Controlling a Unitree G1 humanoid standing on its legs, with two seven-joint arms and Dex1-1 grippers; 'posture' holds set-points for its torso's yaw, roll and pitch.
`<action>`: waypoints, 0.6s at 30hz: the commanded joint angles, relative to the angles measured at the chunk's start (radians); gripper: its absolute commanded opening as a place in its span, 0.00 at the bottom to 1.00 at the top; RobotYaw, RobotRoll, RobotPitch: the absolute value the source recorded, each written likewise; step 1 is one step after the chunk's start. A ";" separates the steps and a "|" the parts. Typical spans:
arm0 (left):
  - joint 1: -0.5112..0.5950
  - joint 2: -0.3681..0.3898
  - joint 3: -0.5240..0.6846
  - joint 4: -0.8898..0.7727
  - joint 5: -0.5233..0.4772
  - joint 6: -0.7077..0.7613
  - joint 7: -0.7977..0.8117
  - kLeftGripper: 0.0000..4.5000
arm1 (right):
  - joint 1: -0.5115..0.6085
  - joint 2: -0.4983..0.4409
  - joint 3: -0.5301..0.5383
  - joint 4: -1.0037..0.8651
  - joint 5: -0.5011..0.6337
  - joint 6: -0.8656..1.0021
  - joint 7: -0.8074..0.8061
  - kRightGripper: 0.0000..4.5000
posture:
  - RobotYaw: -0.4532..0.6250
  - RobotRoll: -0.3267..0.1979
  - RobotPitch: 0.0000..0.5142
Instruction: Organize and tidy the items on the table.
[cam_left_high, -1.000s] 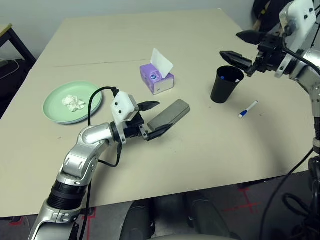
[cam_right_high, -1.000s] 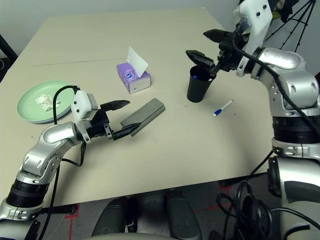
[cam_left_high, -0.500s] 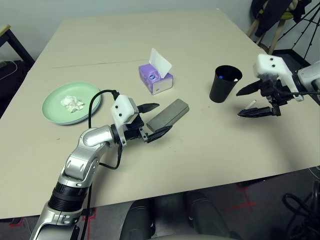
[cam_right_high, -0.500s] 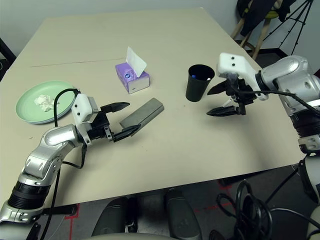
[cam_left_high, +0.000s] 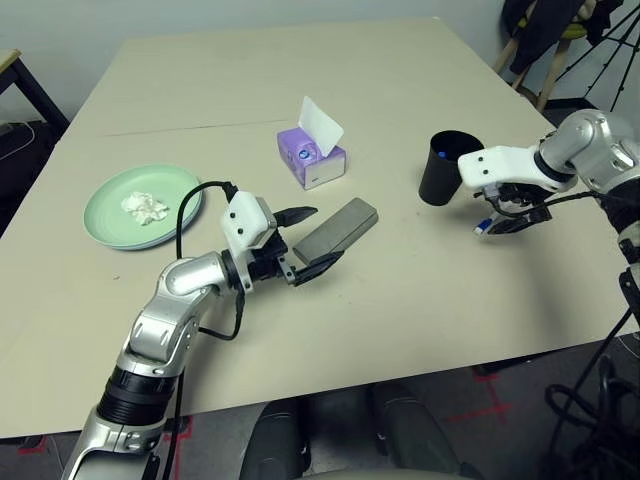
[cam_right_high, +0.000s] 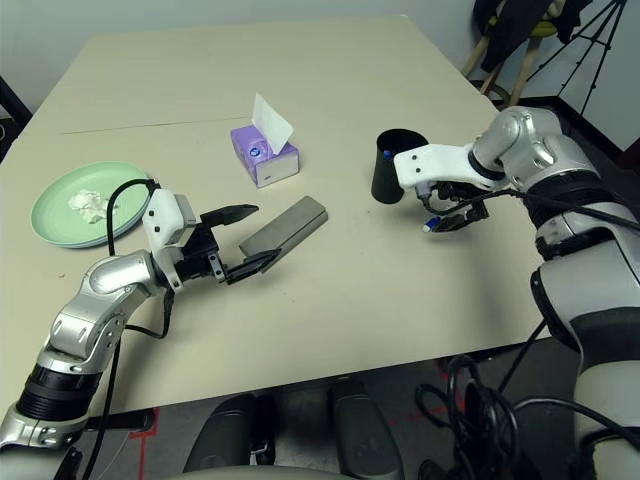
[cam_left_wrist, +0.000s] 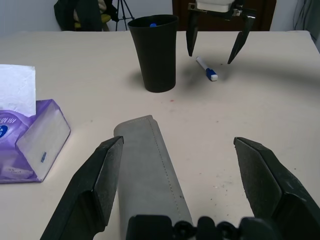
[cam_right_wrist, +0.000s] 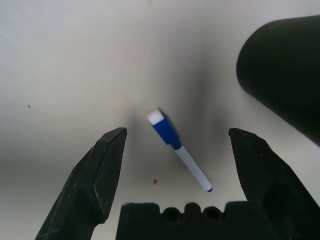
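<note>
The white blue-tipped pen (cam_left_high: 484, 226) should go down almost fully inside the black cup when I lower it, because a second blue tip (cam_left_high: 441, 154) sits within the cup's rim.
A grey glasses case (cam_left_high: 340, 225) lies mid-table, its near end between the fingers of my open left gripper (cam_left_high: 329, 233); the left wrist view shows the case (cam_left_wrist: 147, 165) close to one finger. My right gripper (cam_right_wrist: 177, 132) hangs open just over a white blue-tipped pen (cam_right_wrist: 177, 148) lying beside the black cup (cam_left_high: 442, 168). A second blue tip pokes up inside the cup (cam_left_wrist: 153, 24). The purple tissue box (cam_left_high: 313, 158) stands behind the case. At the left, a mint green plate (cam_left_high: 110, 222) holds a white tissue wad (cam_left_high: 147, 206).
The beige table (cam_left_high: 400, 320) runs bare toward its front edge. A faint seam line (cam_left_high: 190, 127) crosses the far half. A dark desk corner (cam_left_high: 20, 70) sits off the left side, with chair and tripod legs (cam_left_high: 560, 40) past the right corner.
My right arm swung down from above the cup to the table beside it and now hovers over the pen. The left arm and the case have stayed put.
</note>
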 joint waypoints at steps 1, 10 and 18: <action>0.024 0.008 -0.001 -0.035 0.001 0.022 0.010 1.00 | -0.021 0.008 0.022 0.054 -0.051 -0.072 -0.004 0.99 | 0.43 0.62 0.28; 0.050 0.014 0.007 -0.094 -0.013 0.067 0.031 1.00 | -0.035 0.022 0.033 0.110 -0.117 -0.171 -0.009 0.99 | 0.44 0.62 0.34; 0.060 0.017 0.010 -0.142 -0.024 0.114 0.052 1.00 | -0.048 0.056 0.041 0.150 -0.159 -0.220 -0.032 0.99 | 0.46 0.62 0.39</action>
